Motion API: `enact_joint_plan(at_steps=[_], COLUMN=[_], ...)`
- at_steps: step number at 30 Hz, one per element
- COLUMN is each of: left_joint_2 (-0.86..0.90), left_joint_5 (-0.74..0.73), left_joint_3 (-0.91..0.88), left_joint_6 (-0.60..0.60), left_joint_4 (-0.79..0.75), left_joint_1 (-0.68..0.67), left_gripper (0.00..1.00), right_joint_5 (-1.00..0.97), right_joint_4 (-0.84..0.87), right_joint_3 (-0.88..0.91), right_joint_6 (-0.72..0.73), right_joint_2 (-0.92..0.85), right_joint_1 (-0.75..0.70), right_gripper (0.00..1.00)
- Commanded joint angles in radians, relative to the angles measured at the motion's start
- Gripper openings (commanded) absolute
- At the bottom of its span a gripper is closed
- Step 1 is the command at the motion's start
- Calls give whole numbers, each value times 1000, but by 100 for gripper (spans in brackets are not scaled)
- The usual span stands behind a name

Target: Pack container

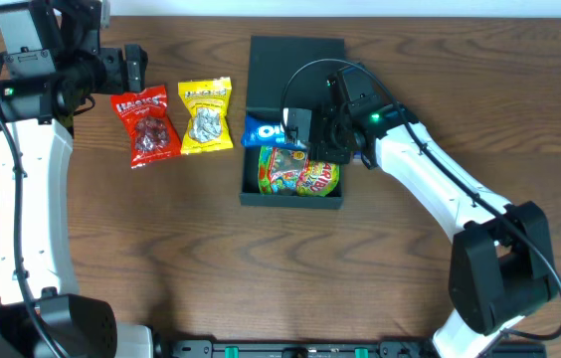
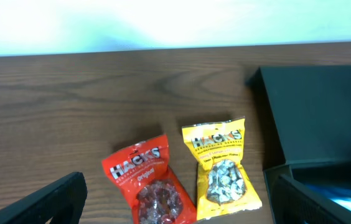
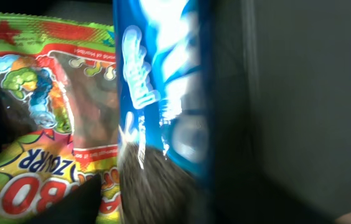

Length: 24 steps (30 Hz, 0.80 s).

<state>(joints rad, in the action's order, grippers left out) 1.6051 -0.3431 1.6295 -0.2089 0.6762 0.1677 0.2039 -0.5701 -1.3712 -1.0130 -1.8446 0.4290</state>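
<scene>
The blue cookie packet (image 1: 251, 130) is already in place behind the gummy bag in the container, so my right gripper needs to let go of the packet and then move away.
The dark container (image 1: 293, 200) stands open at mid table, its lid (image 1: 296, 62) lying flat behind it. A green and yellow gummy bag (image 1: 300, 175) lies inside. My right gripper (image 1: 305, 134) is over the box and shut on a blue cookie packet (image 1: 264, 129), which is inside the box behind the gummy bag. In the right wrist view the blue packet (image 3: 157, 93) sits between my fingers (image 3: 163, 199), beside the gummy bag (image 3: 45, 124) and a box wall (image 3: 306, 93). My left gripper (image 1: 131, 68) is open and empty, raised behind the loose packets.
A red snack packet (image 1: 146, 124) and a yellow snack packet (image 1: 205, 116) lie side by side on the wooden table, left of the box. Both show in the left wrist view, red (image 2: 147, 183) and yellow (image 2: 222, 168), with the lid (image 2: 318, 112) to the right.
</scene>
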Motion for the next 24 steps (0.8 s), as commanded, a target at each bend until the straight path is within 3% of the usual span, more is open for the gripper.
enact_joint_plan(at_steps=[1,3,12,18,24], left_joint_2=[-14,-13,-11,20,104], left_joint_5=[-24,-24,-24,-24,-26], left_joint_3=[19,19,19,19,19], left_joint_6=[8,8,7,7,8], left_joint_4=[0,0,14,23,55], left_joint_1=[4,4,2,2,0], left_gripper=[95,95,95,95,95], right_joint_5=[-2,-10,-177,-307,-300], right_joint_4=[13,31,203,337,357], right_joint_3=[-3,-3,-3,-3,-3], right_joint_6=[-13,1,378,768,989], right_joint_2=[8,8,49,138,229], right_joint_1=[5,5,3,-32,-127], right_gripper=[99,99,99,99,99])
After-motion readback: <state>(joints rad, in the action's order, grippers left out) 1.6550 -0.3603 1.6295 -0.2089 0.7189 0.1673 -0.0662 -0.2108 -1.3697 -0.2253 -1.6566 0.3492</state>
